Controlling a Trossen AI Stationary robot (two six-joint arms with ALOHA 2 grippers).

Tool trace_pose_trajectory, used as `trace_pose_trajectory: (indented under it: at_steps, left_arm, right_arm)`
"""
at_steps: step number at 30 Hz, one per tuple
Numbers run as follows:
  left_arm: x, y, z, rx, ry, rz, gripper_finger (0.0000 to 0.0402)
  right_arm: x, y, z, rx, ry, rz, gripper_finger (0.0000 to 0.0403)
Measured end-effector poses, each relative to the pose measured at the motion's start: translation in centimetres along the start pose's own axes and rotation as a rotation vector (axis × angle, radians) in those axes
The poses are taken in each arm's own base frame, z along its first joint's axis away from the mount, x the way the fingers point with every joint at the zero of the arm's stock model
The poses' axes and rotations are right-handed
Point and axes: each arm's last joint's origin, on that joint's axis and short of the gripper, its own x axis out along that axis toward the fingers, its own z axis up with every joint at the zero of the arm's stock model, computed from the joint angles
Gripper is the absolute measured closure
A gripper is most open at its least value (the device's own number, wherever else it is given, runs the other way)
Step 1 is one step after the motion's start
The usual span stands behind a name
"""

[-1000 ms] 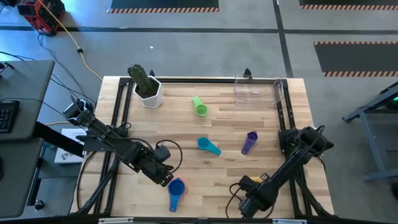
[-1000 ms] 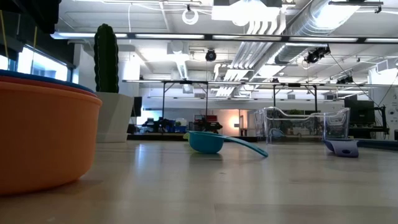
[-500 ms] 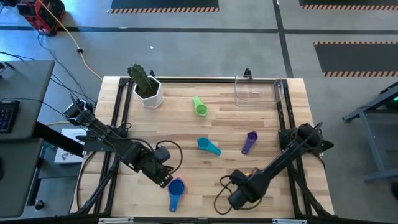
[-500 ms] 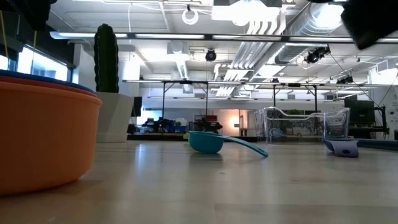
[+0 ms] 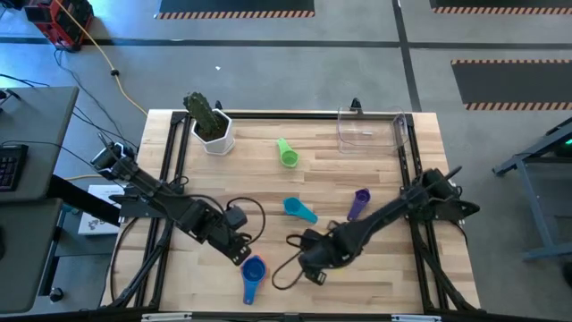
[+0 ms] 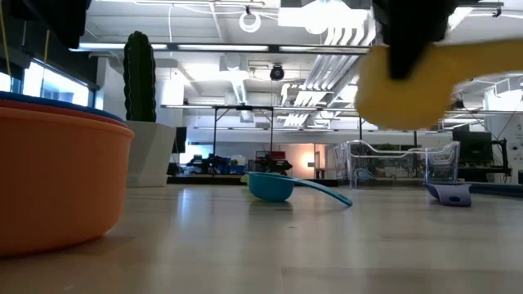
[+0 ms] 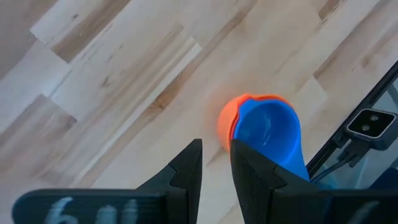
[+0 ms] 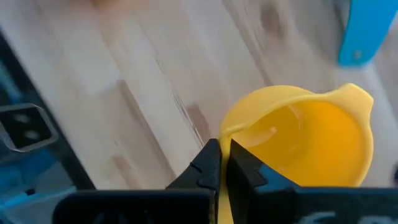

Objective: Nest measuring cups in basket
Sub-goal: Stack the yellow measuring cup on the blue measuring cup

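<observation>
The robot's right gripper should put the yellow cup down near the blue cup's stack for the left gripper to take, because that stack stands by the left gripper.
My right gripper is shut on a yellow measuring cup, which hangs high over the near part of the table. In the high view that arm hides the cup. My left gripper hovers with a narrow gap between its fingers and nothing in it. It is beside a blue cup nested in an orange one, and this stack stands on the table. Green, teal and purple cups lie loose on the wood. The clear basket stands at the far right. My right gripper pinches the yellow cup's rim between its two fingers. The fingers come from above, pointing down. The cup is lifted clear of the table, its bowl sticking out to one side with the mouth up.
A white pot with a cactus stands at the far left corner. A black frame runs along the table's sides. Bare wood lies between the loose cups and the basket.
My right gripper has gone from the near right corner toward the table's left, rising and rolling about its wrist. It carries the yellow cup, which has come into the low view high above the wood.
</observation>
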Motion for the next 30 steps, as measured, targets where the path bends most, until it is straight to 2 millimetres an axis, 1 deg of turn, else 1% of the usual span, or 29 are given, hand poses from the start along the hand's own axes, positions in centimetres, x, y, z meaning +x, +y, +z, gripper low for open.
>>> trace_pose_trajectory:
  at_steps: [3,7,10,12,14,17,20,23,30]
  left_arm:
    - [0.0,0.1,0.3,0.046,0.013,-0.002,0.0328]
    - [0.0,0.2,0.6,0.092,0.046,-0.013,0.0328]
    - [0.0,0.4,0.8,0.108,0.049,-0.003,0.0328]
    - [-0.1,0.6,0.9,0.107,0.050,0.003,0.0328]
    - [-0.2,0.8,0.8,0.111,0.059,0.021,0.0328]
    - [-0.6,1.3,0.7,0.114,0.071,0.051,0.0328]
    - [-1.1,1.9,0.6,0.116,0.082,0.081,0.0328]
    - [-1.7,2.2,0.6,0.115,0.079,0.074,0.0328]
    - [-3.2,3.0,0.6,0.095,0.064,0.058,0.0328]
  right_arm:
    - [-1.2,-0.1,1.7,-0.029,-0.059,0.027,0.0402]
    - [-2.4,-0.5,4.1,-0.017,-0.165,0.058,0.0402]
    - [-2.5,-0.9,5.8,-0.013,-0.245,0.085,0.0402]
    - [-2.2,-1.3,6.7,0.008,-0.278,0.095,0.0402]
    - [-1.3,-1.6,7.3,0.022,-0.281,0.096,0.0402]
    - [0.6,-1.6,7.7,0.030,-0.229,0.093,0.0403]
    - [2.4,-1.3,7.7,0.026,-0.188,0.095,0.0403]
    - [4.1,-1.1,7.6,0.044,-0.137,0.096,0.0403]
    - [7.1,-1.0,7.2,0.084,-0.027,0.089,0.0403]
